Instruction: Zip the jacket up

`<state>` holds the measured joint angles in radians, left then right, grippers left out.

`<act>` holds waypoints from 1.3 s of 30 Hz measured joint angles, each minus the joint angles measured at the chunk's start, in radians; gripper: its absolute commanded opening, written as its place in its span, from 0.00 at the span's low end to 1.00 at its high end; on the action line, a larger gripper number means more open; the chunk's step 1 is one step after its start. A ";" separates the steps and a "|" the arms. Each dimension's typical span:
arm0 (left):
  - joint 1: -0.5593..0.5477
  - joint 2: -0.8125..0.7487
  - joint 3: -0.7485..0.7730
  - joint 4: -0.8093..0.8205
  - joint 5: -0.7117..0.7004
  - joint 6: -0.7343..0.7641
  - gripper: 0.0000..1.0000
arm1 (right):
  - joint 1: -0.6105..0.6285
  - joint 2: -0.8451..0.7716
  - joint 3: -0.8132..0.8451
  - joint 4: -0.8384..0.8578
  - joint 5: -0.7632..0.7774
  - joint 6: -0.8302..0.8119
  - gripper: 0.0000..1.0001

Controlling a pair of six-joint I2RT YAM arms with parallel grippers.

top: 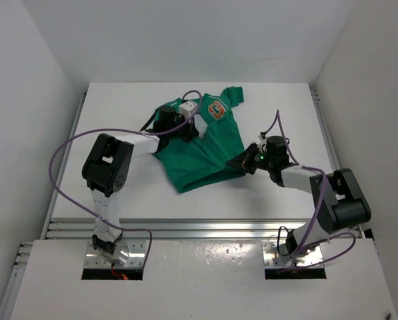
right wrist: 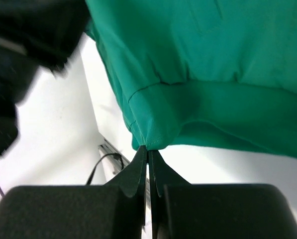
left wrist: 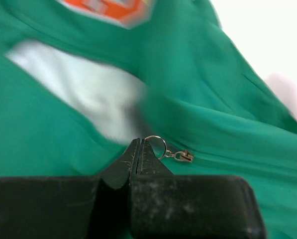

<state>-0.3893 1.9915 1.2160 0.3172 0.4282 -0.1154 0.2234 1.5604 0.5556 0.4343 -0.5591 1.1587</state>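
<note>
The zipper pull's ring should keep moving past the pale grey lining (top: 200, 124) as my left gripper pulls it, until the front closes at the collar, while my right gripper holds the hem (top: 227, 175).
The green jacket (top: 205, 150) lies on the white table, its orange "G" (top: 217, 109) toward the back. My left gripper (top: 185, 127) rests on the chest; in the left wrist view it (left wrist: 140, 142) is shut on the thin metal ring (left wrist: 158, 144) of the zip pull (left wrist: 183, 156), with pale grey lining (left wrist: 88, 92) beyond it. My right gripper (top: 242, 162) is at the jacket's near right hem; in the right wrist view it (right wrist: 148, 149) is shut on the corner of the green hem (right wrist: 153, 134), which is lifted off the table.
White walls stand at the left, right and back of the table (top: 119, 193). An aluminium rail (top: 205, 229) runs along the table's near edge. Purple cables (top: 65, 150) loop from both arms.
</note>
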 measured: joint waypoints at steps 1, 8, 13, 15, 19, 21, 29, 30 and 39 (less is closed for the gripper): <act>0.009 0.011 0.027 -0.004 -0.012 0.009 0.00 | -0.007 -0.011 -0.008 -0.010 -0.004 -0.011 0.00; 0.096 0.105 0.230 -0.026 -0.103 0.088 0.00 | -0.074 -0.119 -0.062 -0.134 -0.030 -0.127 0.00; 0.109 0.177 0.328 -0.044 -0.154 0.139 0.00 | -0.131 -0.163 -0.077 -0.229 -0.046 -0.212 0.00; 0.109 0.207 0.357 -0.047 -0.177 0.158 0.00 | -0.158 -0.178 -0.087 -0.276 -0.051 -0.245 0.00; 0.111 0.274 0.423 -0.050 -0.227 0.188 0.00 | -0.229 -0.202 -0.097 -0.361 -0.056 -0.291 0.00; 0.115 0.307 0.462 -0.053 -0.250 0.198 0.00 | -0.268 -0.211 -0.097 -0.406 -0.056 -0.319 0.00; 0.171 0.412 0.646 -0.057 -0.370 0.243 0.00 | -0.392 -0.219 -0.103 -0.573 -0.046 -0.393 0.00; 0.184 0.415 0.660 -0.055 -0.385 0.246 0.00 | -0.403 -0.217 -0.103 -0.580 -0.044 -0.396 0.00; 0.247 0.386 0.682 -0.109 -0.205 0.202 1.00 | -0.397 -0.159 0.042 -0.578 -0.063 -0.424 0.83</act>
<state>-0.1421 2.3779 1.8984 0.2081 0.2230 0.0868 -0.1741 1.4014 0.5980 -0.1432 -0.6224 0.7345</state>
